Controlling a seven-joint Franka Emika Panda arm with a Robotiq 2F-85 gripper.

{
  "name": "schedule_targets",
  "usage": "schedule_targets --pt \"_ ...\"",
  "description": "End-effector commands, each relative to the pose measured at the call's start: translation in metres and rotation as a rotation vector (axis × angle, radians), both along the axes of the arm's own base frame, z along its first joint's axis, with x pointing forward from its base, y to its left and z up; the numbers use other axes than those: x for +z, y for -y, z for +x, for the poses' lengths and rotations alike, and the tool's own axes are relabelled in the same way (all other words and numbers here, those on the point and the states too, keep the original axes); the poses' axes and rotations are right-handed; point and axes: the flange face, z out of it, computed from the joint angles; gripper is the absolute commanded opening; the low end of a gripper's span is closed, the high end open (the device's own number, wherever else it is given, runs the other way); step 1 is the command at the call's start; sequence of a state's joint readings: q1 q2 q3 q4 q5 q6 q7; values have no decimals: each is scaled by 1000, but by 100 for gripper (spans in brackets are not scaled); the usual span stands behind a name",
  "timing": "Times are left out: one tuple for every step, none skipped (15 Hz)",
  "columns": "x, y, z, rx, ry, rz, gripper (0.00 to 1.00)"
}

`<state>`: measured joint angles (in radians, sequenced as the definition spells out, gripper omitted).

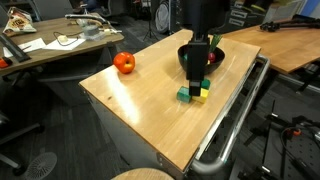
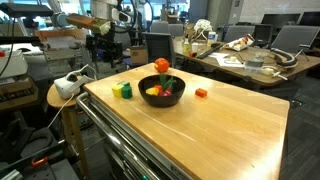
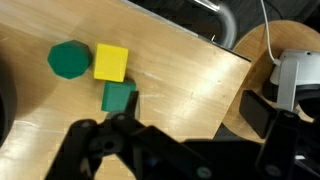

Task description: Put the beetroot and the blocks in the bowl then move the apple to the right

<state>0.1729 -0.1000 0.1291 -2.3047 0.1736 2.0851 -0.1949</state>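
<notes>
My gripper keeps going toward the green cube (image 3: 118,96), moves down around the green cube's opposite sides (image 3: 106,97) and closes there, because those sides are clear of the yellow cube.
The black bowl (image 1: 215,50) (image 2: 166,97) stands on the wooden table and holds small yellow and red-orange pieces. A green cube (image 3: 118,96), a yellow cube (image 3: 110,62) and a rounder green block (image 3: 68,60) lie together on the table beside the bowl, also in both exterior views (image 1: 192,93) (image 2: 122,90). My gripper (image 1: 196,68) (image 3: 190,112) hangs just above these blocks, open and empty. The apple (image 1: 124,63) (image 2: 161,66) sits apart, on the far side of the bowl. A small red block (image 2: 201,92) lies on the other side of the bowl. The beetroot, red with green leaves, is in the bowl.
A metal rail (image 1: 235,120) runs along the table's edge next to the blocks. A round side table (image 3: 262,50) with a white device (image 3: 295,80) stands just past that edge. Cluttered desks (image 1: 60,45) and chairs surround the table.
</notes>
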Motion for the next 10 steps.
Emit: schedule_targets --pt "-16 -9 -5 6 -27 -61 100" --pt "-22 -10 -5 2 -21 -80 100" --pt "-28 -9 -4 -4 -7 -111 100" --pt "-33 -7 -2 -11 9 -137 100" --pt "-39 -5 0 -19 13 -158 100" --pt "-43 -3 1 -27 21 -174 100" --pt "-47 -1 3 -33 35 -183 100" --pt "-51 0 5 -39 59 -191 100" --pt "-54 1 8 -43 84 -198 100" --pt "-57 2 11 -46 115 -207 100"
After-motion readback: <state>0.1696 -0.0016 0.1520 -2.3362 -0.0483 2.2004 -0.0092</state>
